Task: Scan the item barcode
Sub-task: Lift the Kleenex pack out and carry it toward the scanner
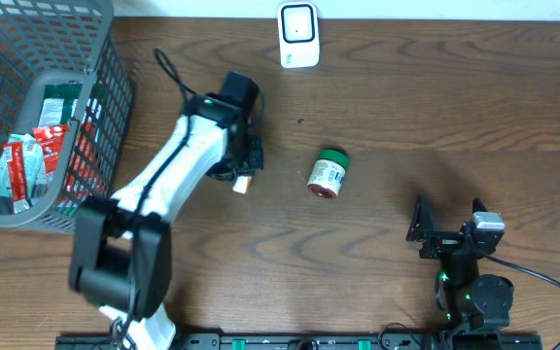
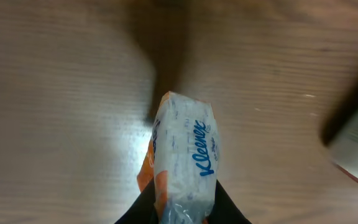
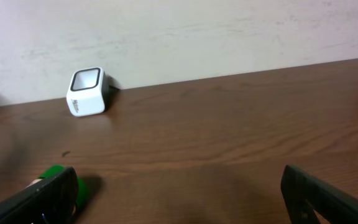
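Observation:
My left gripper should keep lowering the tissue pack (image 1: pixel 242 184) until it touches down and then let it go, because it hangs over open wood (image 1: pixel 247 200), clear of the green-lidded jar.
My left gripper (image 2: pixel 184 210) is shut on a white Kleenex tissue pack (image 2: pixel 185 149) with blue lettering and an orange patch, held just above the wooden table. From overhead the pack (image 1: pixel 244 183) shows as a small orange-and-white tip at the left gripper (image 1: pixel 240 172), left of centre. The white barcode scanner (image 1: pixel 298 35) stands at the table's far edge, well beyond the pack. It is also in the right wrist view, the scanner (image 3: pixel 87 91) standing against the wall. My right gripper (image 1: pixel 450 231) rests open and empty near the front right.
A green-lidded jar (image 1: pixel 329 173) lies on its side mid-table, right of the pack; its green lid (image 3: pixel 84 188) shows beside my right gripper's left finger. A grey basket (image 1: pixel 105 68) with several red-and-green packets fills the far left.

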